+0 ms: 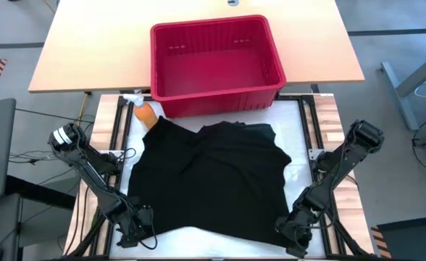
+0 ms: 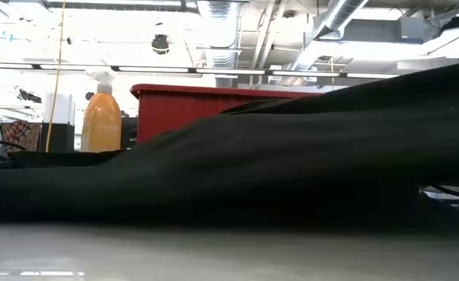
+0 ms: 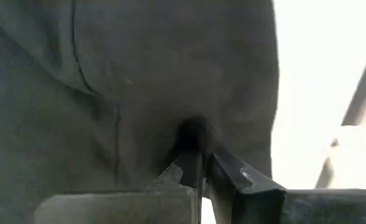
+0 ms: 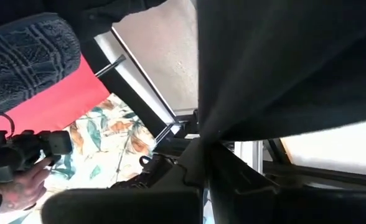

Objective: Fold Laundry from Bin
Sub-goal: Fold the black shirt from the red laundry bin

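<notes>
My left gripper's fingers are shut and the garment lies smooth (image 3: 193, 135) under them. I should open them and gather a pinch in from the garment's edge before I fold toward the bin.
A black garment (image 1: 209, 181) lies spread over the white table top between my two arms. Its far edge reaches the empty red bin (image 1: 159, 65). My left gripper (image 1: 138, 223) is at the garment's near left corner and is shut on it. My right gripper (image 1: 290, 225) is at the near right corner and is shut on it. In the low view the garment (image 2: 292, 156) rises toward the picture's right, with the bin (image 2: 175, 109) behind it. My left gripper pinches the garment's cloth (image 3: 193, 132) between its two shut fingers, close to a seam and the garment's edge. How many layers it holds does not show. My right gripper pinches the garment's edge (image 4: 203, 135) between its two shut fingers. The cloth spreads away from the fingers in a drawn fold.
An orange spray bottle (image 1: 145, 112) stands by the bin's near left corner and touches the garment's far left edge; it also shows in the low view (image 2: 102, 121). The bin sits on a tan tabletop (image 1: 90, 51). A person's hand (image 4: 21, 177) shows beyond the table.
</notes>
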`<control>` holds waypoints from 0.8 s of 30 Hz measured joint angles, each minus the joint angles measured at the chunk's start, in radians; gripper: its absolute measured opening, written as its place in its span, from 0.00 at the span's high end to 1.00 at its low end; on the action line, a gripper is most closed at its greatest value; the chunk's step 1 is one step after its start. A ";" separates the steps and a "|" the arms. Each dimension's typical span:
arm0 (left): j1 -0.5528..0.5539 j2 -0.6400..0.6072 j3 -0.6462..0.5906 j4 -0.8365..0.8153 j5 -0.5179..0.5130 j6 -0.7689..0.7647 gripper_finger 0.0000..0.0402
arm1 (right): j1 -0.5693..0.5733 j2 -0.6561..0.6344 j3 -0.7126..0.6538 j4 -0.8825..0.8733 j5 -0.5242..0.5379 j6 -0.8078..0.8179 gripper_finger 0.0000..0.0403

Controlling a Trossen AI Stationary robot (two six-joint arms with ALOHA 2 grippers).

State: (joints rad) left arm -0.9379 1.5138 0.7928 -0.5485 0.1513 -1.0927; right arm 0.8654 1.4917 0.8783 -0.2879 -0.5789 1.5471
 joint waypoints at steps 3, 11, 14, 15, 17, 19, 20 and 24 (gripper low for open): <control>0.001 -0.055 0.002 -0.039 0.009 0.012 1.00 | -0.010 0.003 0.000 0.006 0.003 -0.011 0.93; -0.007 -0.108 0.002 -0.098 -0.010 0.060 1.00 | -0.061 0.003 0.000 0.004 0.022 -0.063 0.93; -0.007 -0.139 0.002 -0.098 -0.129 0.065 0.99 | -0.072 0.003 0.000 0.004 0.025 -0.064 0.93; -0.006 -0.149 0.002 -0.095 -0.150 0.087 0.98 | -0.075 0.003 0.000 0.005 0.026 -0.064 0.93; -0.007 -0.165 0.002 -0.084 -0.156 0.127 0.94 | -0.077 0.003 0.000 0.005 0.026 -0.063 0.93; -0.008 -0.180 0.002 -0.088 -0.156 0.154 0.89 | -0.076 0.003 0.000 0.005 0.026 -0.063 0.93; -0.007 -0.187 0.002 -0.089 -0.156 0.157 0.85 | -0.076 0.003 0.000 0.005 0.026 -0.063 0.93; -0.007 -0.206 0.002 -0.096 -0.142 0.173 0.69 | -0.076 0.003 0.000 0.005 0.026 -0.063 0.93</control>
State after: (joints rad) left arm -0.9447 1.3078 0.7948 -0.6442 0.0096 -0.9194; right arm 0.7895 1.4944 0.8787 -0.2827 -0.5533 1.4841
